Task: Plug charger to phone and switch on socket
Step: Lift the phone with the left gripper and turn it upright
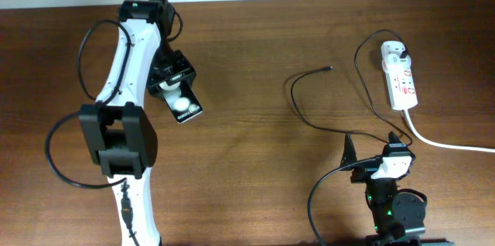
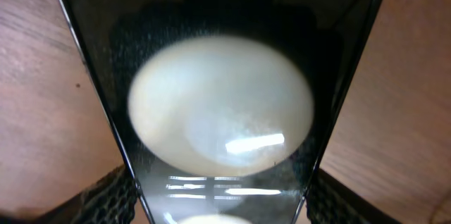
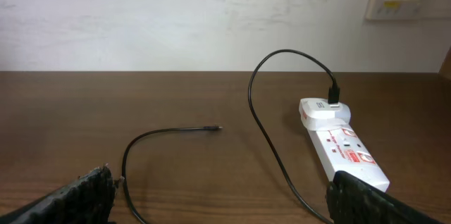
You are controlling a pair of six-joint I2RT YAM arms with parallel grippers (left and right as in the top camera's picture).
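My left gripper should lift the phone (image 1: pixel 183 106) upright over the open wood (image 1: pixel 249 121) so that my right gripper can reach it, because the phone is still held level, far from my right gripper.
The phone (image 1: pixel 184 105), a black rectangle with two white round patches, sits at the left of the table in my left gripper (image 1: pixel 172 85). In the left wrist view the phone (image 2: pixel 218 104) fills the frame and both fingers press its edges (image 2: pixel 222 199). The socket (image 1: pixel 399 76) lies at the far right. The charger's black plug (image 1: pixel 402 47) is in its far end, and the cable loops to a free tip (image 1: pixel 330 68). My right gripper (image 1: pixel 372 141) is open and empty near the front edge. Its wrist view shows the socket (image 3: pixel 344 148), the cable tip (image 3: pixel 218 128) and its open fingers (image 3: pixel 222 196).
The socket's thick white cord (image 1: pixel 448 144) runs off the right edge. The charger cable (image 1: pixel 309 118) curves across the table just ahead of my right gripper. Bare wood lies between the phone and the cable tip.
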